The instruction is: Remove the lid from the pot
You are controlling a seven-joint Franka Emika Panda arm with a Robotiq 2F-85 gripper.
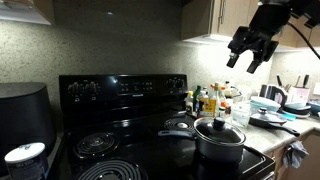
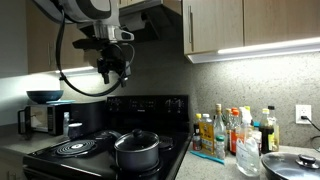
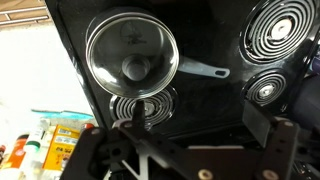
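My open gripper is high up, and the lid's knob (image 3: 136,67) is off toward one finger. I should move across and go down with the fingers on either side of the knob (image 1: 218,123).
The pot (image 1: 219,148) is dark grey and stands on the stove's front burner; it also shows in an exterior view (image 2: 137,157). The glass lid (image 1: 220,128) with its dark knob sits on the pot in both exterior views (image 2: 137,140). In the wrist view I look straight down on the lid (image 3: 115,45) and its knob (image 3: 137,69), with the pot's handle (image 3: 205,70) pointing right. My gripper (image 1: 250,57) hangs high above the stove, well clear of the lid, and also shows in an exterior view (image 2: 113,72). Its fingers (image 3: 195,125) are spread apart and empty.
The black stove (image 1: 120,140) has coil burners (image 3: 272,30). A small flat silvery round cap forms the centre of a rear burner. Bottles (image 2: 225,132) stand on the counter beside the stove. A black appliance (image 1: 22,110) is at the other side. Cabinets hang overhead (image 2: 250,25).
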